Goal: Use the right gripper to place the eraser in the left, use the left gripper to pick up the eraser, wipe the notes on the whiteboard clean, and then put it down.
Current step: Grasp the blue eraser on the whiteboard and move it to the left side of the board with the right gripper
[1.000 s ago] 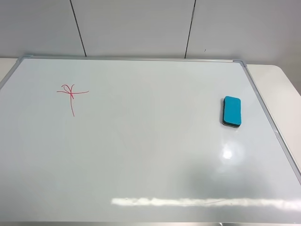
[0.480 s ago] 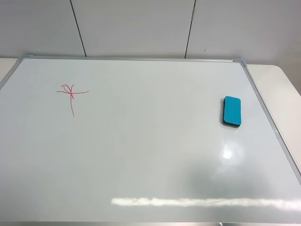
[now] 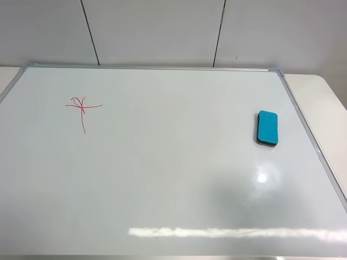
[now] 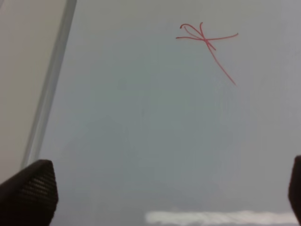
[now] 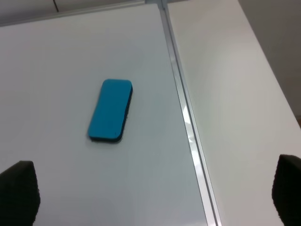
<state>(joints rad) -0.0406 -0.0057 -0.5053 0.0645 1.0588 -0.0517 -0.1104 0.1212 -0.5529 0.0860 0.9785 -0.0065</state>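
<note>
My right gripper, still open now, will close and then drag the flat eraser (image 3: pixel 267 128), and because the whiteboard is glossy and clear (image 3: pixel 262 177), the eraser will glide across it and stay flat.
The teal-blue eraser (image 3: pixel 268 128) lies flat on the whiteboard (image 3: pixel 173 173) near its right edge. It also shows in the right wrist view (image 5: pixel 111 110). The red notes (image 3: pixel 82 108) are at the board's far left and show in the left wrist view (image 4: pixel 207 42). Neither arm shows in the exterior high view. My left gripper (image 4: pixel 162 193) is open and empty above the board, short of the notes. My right gripper (image 5: pixel 153 193) is open and empty above the board, short of the eraser. Only the fingertips (image 4: pixel 28 193) (image 5: pixel 19 193) of each show.
The board's silver-grey frame (image 3: pixel 303 122) runs down the right side, with a bare cream tabletop (image 3: pixel 331 114) beyond it. The frame also shows in the right wrist view (image 5: pixel 186 117) and the left wrist view (image 4: pixel 49 89). A panelled wall (image 3: pixel 162 30) stands behind.
The eraser and notes have not moved. The small glare spot on the board below the eraser has not shifted either.
</note>
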